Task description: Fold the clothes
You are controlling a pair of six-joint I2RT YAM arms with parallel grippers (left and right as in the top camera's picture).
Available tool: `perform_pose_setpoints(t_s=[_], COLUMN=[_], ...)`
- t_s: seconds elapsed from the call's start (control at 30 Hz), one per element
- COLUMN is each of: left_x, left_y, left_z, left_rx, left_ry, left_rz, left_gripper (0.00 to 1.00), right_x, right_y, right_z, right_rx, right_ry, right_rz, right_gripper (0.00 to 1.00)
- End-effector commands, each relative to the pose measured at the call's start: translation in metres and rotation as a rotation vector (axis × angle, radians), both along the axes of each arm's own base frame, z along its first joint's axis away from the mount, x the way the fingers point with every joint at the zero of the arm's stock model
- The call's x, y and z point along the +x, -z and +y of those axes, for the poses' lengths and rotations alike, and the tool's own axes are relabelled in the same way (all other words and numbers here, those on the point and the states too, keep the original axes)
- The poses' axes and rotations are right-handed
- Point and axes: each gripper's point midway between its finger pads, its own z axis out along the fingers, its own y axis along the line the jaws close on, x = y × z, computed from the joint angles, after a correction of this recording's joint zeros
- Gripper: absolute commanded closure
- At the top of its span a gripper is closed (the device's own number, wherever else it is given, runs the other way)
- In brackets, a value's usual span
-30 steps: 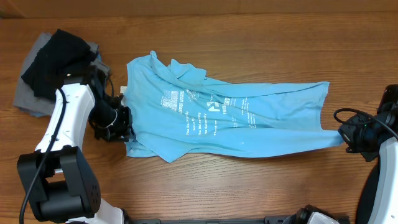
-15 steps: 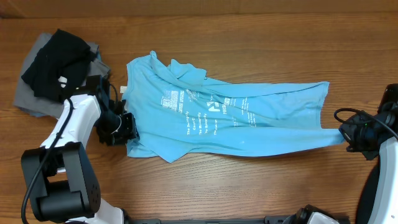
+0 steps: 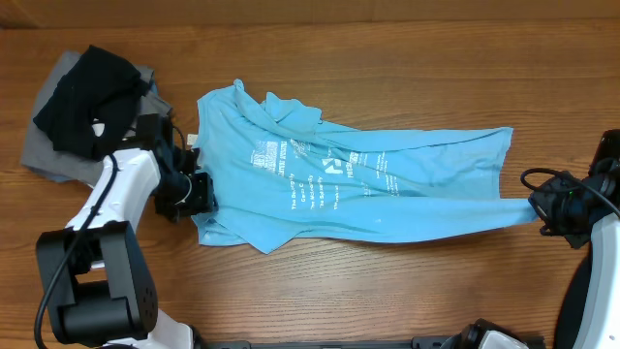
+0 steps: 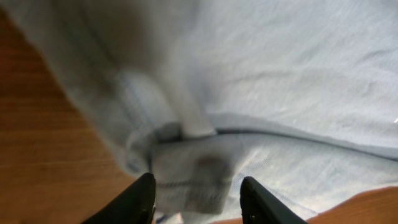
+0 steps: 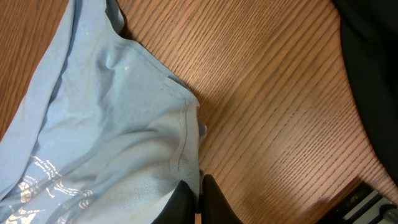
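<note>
The T-shirt's near sleeve is bunched up by my left gripper, so next I pinch that sleeve and lift the T-shirt with both grippers to spread it out before folding.
The light blue T-shirt with white lettering lies spread across the middle of the wooden table. My left gripper is open at the shirt's lower left edge; in the left wrist view its fingers straddle a bunched fold of the blue near sleeve. My right gripper is shut on the shirt's lower right corner, and in the right wrist view the fingers pinch the blue hem. A black garment lies on a grey one at the far left.
The left arm lies between the garment pile and the shirt. The right arm's base stands at the front table edge. Bare wood shows behind and in front of the shirt.
My left gripper has moved right and down, onto the shirt's lower left edge. The right gripper holds still with the corner in it.
</note>
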Motion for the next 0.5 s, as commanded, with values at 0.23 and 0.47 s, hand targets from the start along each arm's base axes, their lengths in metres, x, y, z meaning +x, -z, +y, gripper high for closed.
perform_pose_setpoints(t_s=[0.23,0.47], left_x=[-0.009,-0.016], left_y=[0.008,0.009], left_z=[-0.014,-0.005], left_rx=[0.074,0.123], left_ry=[0.117,0.117], left_rz=[0.010,0.044], left_gripper=[0.82,0.63], right_x=[0.002,0.002], right_y=[-0.005,-0.005], right_z=[-0.005,-0.005], right_rx=[-0.026,-0.025], right_ry=[0.000,0.000], right_rz=[-0.013,-0.012], right_gripper=[0.95,0.95])
